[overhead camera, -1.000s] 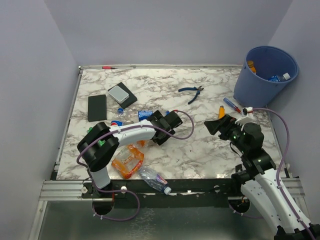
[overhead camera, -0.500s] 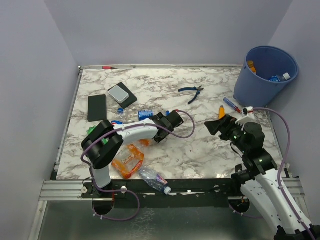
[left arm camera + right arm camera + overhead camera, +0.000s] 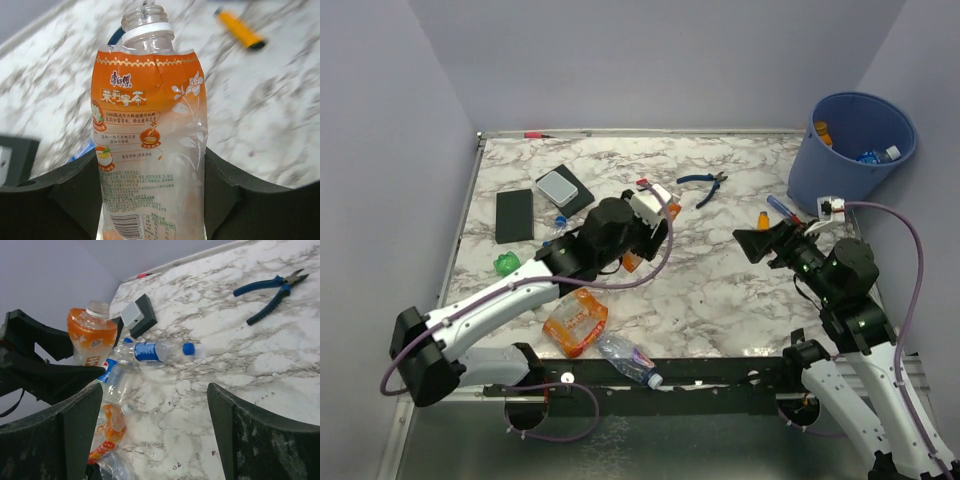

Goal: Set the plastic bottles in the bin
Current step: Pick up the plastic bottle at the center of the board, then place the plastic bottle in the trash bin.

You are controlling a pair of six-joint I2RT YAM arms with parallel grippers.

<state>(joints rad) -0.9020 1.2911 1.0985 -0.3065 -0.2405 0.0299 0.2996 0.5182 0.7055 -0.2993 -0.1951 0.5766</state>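
The blue bin [image 3: 848, 165] is out of my left gripper's reach, so my right gripper should grab the orange-labelled bottle by its neck end [image 3: 98, 309] and bring it there.
My left gripper [image 3: 150, 190] is shut on an orange-labelled plastic bottle [image 3: 149, 125] with no cap, a black finger pressed to each side; the bottle [image 3: 631, 262] hangs above the middle of the table. Right of centre my right gripper [image 3: 760, 243] is open and holds nothing, its fingers [image 3: 75, 430] wide apart. On the marble lie a blue-labelled bottle [image 3: 150, 351], a clear bottle [image 3: 116, 379], a crushed orange bottle [image 3: 575, 322], a clear one [image 3: 625, 358] at the front edge and a green one [image 3: 506, 263]. The blue bin [image 3: 840, 175] at the far right holds bottles.
Blue-handled pliers [image 3: 702, 183] lie behind the middle. An orange-handled tool [image 3: 763, 218] and a screwdriver [image 3: 780, 207] lie near the bin. A flat black slab [image 3: 514, 215] and a black box with a grey top [image 3: 563, 190] sit at the back left.
The left gripper has closed on the orange-labelled bottle and lifted it off the table as the arm rose, its elbow swinging out to the front left. The right arm has risen a little.
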